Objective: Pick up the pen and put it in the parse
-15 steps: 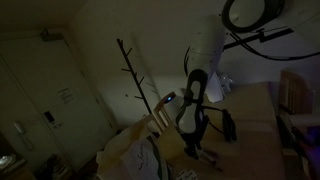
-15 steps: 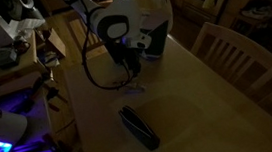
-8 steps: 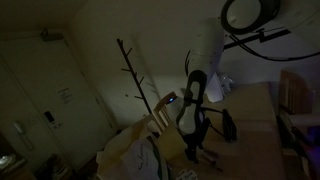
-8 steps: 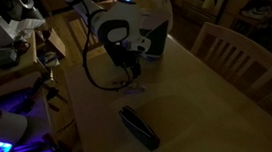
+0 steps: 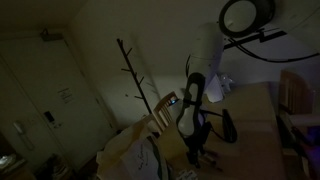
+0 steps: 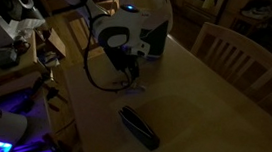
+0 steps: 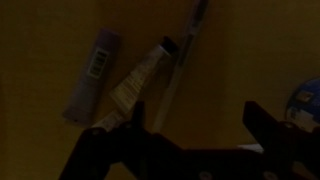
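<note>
The pen's pale end (image 7: 163, 115) is close to one finger of my open gripper. I should move toward the pale tube (image 7: 142, 79) to get the pen in the middle before I close.
The scene is very dark. In the wrist view a thin dark pen (image 7: 183, 62) lies on the wooden table beside a pale tube (image 7: 135, 88) and a purple tube (image 7: 93, 72). My gripper (image 7: 196, 115) is open and empty, with the pen in line with the space between its fingers, left of the middle. In an exterior view the gripper (image 6: 130, 79) hangs low over the table near these small items. The black parse (image 6: 138, 126) lies on the table nearer the camera, apart from the gripper. In an exterior view the arm (image 5: 193, 105) points down at the table.
A wooden chair (image 6: 236, 51) stands at the table's side. A white appliance (image 6: 154, 29) sits behind the arm. A bare coat stand (image 5: 135, 75) and a cluttered desk (image 6: 3, 49) are off the table. A blue object (image 7: 305, 103) shows at the wrist view's right edge.
The arm has shifted slightly and lowered a little over the items. The pen and the parse have not moved.
</note>
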Motion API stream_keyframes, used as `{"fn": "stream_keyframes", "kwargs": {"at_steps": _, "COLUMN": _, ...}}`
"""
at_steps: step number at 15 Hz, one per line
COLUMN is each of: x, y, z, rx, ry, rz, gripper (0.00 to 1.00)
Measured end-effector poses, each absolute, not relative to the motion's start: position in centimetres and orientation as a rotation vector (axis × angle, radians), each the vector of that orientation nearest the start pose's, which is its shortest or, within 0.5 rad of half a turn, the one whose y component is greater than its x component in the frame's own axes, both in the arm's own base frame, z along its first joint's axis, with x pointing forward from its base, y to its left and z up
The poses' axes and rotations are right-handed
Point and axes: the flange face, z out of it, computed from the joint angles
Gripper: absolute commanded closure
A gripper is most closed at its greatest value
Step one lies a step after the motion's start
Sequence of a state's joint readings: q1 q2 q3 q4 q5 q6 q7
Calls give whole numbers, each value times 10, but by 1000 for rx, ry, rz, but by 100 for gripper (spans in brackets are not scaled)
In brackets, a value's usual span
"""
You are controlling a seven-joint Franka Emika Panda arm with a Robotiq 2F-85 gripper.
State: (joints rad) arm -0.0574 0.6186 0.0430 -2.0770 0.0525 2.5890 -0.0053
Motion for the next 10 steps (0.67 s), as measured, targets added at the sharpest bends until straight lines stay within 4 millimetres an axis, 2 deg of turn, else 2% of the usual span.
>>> {"fn": "stream_keyframes", "kwargs": {"at_steps": 5, "x": 568, "y": -8, "z": 116, "rx": -3067, "ry": 87, "rz": 159, "gripper": 59}}
{"fn": "stream_keyframes", "kwargs": {"at_steps": 6, "x": 568, "y": -9, "z": 116, "rx": -3065, "ry": 88, "rz": 159, "gripper": 17}}
{"fn": "stream_keyframes", "kwargs": {"at_steps": 7, "x": 568, "y": -9, "z": 116, "rx": -3064, "ry": 89, "rz": 159, "gripper": 21}}
{"fn": "stream_keyframes", "kwargs": {"at_steps": 8, "x": 568, "y": -9, "z": 115, "rx": -3064, "ry": 90, "rz": 159, "gripper": 20}}
{"fn": "stream_keyframes", "kwargs": {"at_steps": 10, "x": 568, "y": -11, "z": 115, "rx": -3065, "ry": 93, "rz": 160, "gripper": 8}}
